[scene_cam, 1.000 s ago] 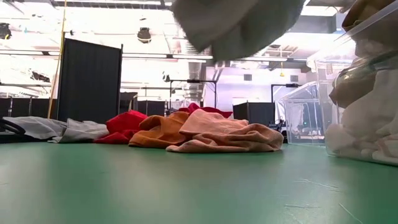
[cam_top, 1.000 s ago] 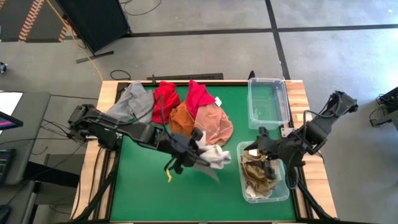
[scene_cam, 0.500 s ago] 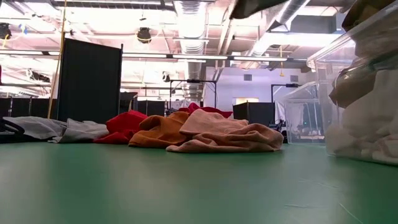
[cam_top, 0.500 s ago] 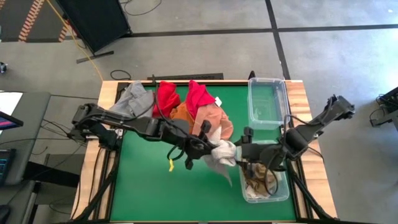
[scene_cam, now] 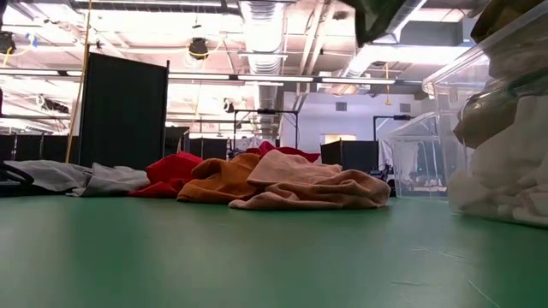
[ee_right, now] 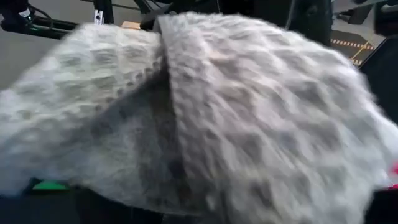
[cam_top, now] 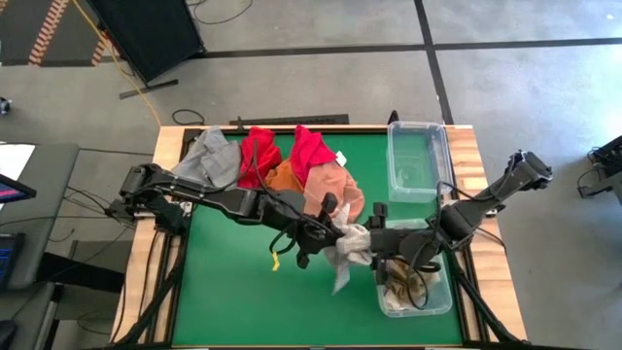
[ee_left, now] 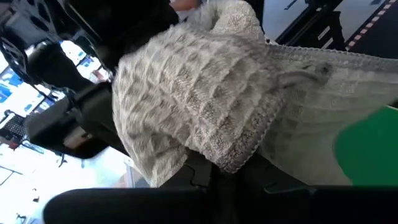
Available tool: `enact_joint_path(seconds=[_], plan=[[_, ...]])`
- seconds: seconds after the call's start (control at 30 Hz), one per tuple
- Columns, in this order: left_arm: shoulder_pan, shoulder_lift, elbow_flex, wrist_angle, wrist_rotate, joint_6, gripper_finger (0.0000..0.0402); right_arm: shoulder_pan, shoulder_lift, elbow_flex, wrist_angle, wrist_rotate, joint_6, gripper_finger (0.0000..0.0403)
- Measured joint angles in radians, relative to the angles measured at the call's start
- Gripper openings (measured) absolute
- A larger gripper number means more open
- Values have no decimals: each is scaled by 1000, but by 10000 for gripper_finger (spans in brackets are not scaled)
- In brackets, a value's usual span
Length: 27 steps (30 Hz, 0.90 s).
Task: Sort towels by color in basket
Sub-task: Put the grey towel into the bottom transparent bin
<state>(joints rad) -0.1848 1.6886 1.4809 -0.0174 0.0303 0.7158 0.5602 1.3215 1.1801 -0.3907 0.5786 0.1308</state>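
The white-checked towel's loose end (cam_top: 341,278) is hanging slack. I expect the white-checked towel to settle in loose folds over the tan-brown towels when I lower it.
A white-checked towel (cam_top: 348,251) hangs in the air near the table's middle, between my two grippers. It fills the left wrist view (ee_left: 205,106) and the right wrist view (ee_right: 217,112). My left gripper (cam_top: 335,233) reaches in from the left and is shut on it. My right gripper (cam_top: 376,236) comes from the right, close against the towel's other side. Grey (cam_top: 209,160), red (cam_top: 258,154), orange (cam_top: 284,180) and pink (cam_top: 335,190) towels lie heaped at the far edge. My left gripper holds the white-checked towel by a bunched upper part (cam_top: 342,238), coming level from the table's left. The towel is lifted clear, and its loose end (cam_top: 340,279) hangs slack below. In the left wrist view a hemmed fold (ee_left: 249,149) covers the place of contact.
A clear bin (cam_top: 442,292) at the near right holds tan-brown and white towels. A second clear bin (cam_top: 394,160) stands beyond it at the far right. The low view shows the towel heap (scene_cam: 282,184) and the near bin's wall (scene_cam: 505,128). Bare green mat (cam_top: 233,292) lies near left.
My left gripper has carried the white-checked towel toward the table's right edge, toward the near bin, and the towel still hangs lifted. My right arm has swung from above the near bin toward the table's left and now meets the towel.
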Motion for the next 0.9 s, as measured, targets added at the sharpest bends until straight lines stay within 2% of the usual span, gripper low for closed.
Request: enact_joint_path(seconds=[0.33, 0.43, 0.53, 0.7, 0.9], plan=[[1, -1, 0, 16, 13, 26, 28, -41, 42, 0, 44, -9, 13, 267], [1, -1, 0, 17, 14, 25, 29, -45, 45, 0, 61, -9, 13, 236], [1, -2, 0, 12, 16, 33, 37, -39, 44, 0, 58, -7, 12, 185], [-5, -3, 0, 31, 16, 37, 80, -38, 43, 0, 37, -8, 31, 90], [-7, -2, 1, 19, 4, 24, 149, -8, 33, 0, -11, -5, 59, 80]])
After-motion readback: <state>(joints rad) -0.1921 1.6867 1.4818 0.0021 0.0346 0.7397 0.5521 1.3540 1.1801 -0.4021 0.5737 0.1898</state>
